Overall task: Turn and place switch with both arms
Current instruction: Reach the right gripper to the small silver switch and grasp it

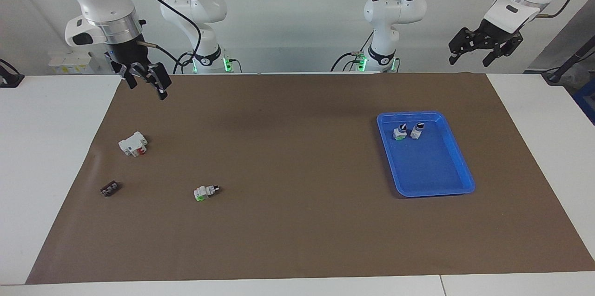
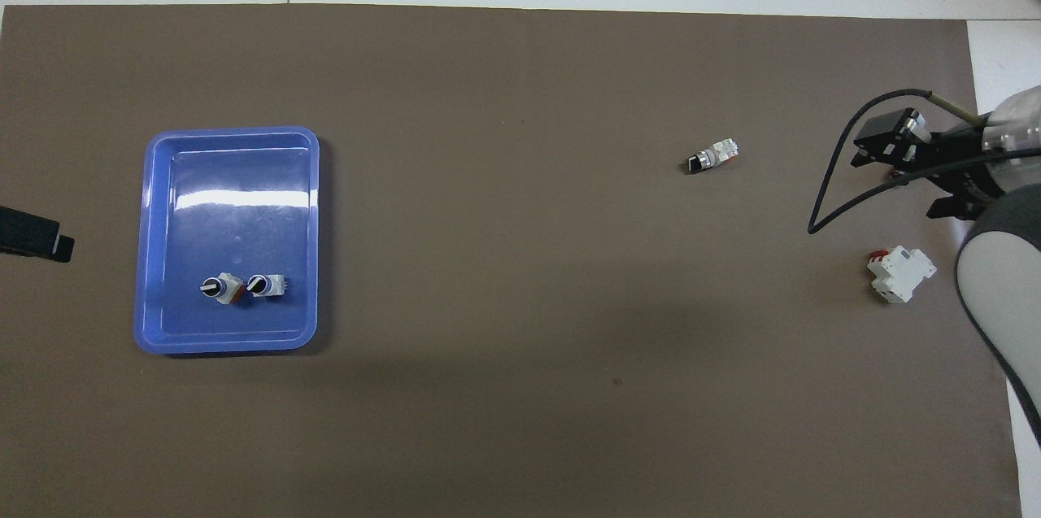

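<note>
The switch [image 2: 713,156] has a long body and small white end [image 2: 727,149]. It should fall onto its side when I put it in the blue tray.
A switch [image 1: 206,191] lies on its side on the brown mat, white-grey with a black knob and a green part; the overhead view shows it too [image 2: 712,156]. Two more switches [image 1: 399,132] [image 1: 417,130] stand knob-up in the blue tray [image 1: 437,189], at its end nearer to the robots [image 2: 219,288] [image 2: 264,285]. My right gripper [image 1: 145,84] hangs open and empty over the mat's right-arm end [image 2: 903,172], well apart from the lying switch. My left gripper [image 1: 472,59] is open and empty, raised at the left arm's end of the table; the overhead view shows only its tip [image 2: 32,235].
A larger white block with a red part [image 1: 133,144] [image 2: 900,274] lies on the mat below the right gripper. A tiny black piece [image 1: 109,188] lies farther from the robots than that block. The blue tray [image 2: 154,241] sits toward the left arm's end.
</note>
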You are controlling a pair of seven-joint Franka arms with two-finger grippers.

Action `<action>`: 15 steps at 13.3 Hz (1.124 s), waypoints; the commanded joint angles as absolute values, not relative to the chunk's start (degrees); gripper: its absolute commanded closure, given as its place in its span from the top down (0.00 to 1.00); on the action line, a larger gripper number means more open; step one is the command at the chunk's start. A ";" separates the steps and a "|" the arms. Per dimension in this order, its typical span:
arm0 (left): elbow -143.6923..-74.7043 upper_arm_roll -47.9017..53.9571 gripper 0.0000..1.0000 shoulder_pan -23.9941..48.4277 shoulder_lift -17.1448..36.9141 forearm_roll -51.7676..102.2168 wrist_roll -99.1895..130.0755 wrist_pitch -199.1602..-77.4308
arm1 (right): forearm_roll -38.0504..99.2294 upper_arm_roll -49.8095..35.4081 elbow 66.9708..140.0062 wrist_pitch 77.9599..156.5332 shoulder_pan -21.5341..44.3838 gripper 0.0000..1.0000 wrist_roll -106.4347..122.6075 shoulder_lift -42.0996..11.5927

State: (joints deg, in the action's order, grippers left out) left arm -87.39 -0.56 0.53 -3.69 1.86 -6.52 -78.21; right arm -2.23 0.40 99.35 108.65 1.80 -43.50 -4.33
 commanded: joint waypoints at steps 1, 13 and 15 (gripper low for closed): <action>-88.95 -0.44 1.00 0.26 -5.10 1.85 -6.24 -78.13 | -1.14 -0.26 97.83 116.60 1.84 1.00 -51.12 -12.63; -88.95 -0.44 1.00 0.26 -5.10 1.85 -6.24 -78.13 | 1.67 -0.70 100.46 137.45 4.31 1.00 -68.11 -29.09; -88.95 -0.44 1.00 0.26 -5.10 1.85 -6.24 -78.13 | 3.24 -0.70 101.50 139.47 4.39 0.93 -68.38 -29.35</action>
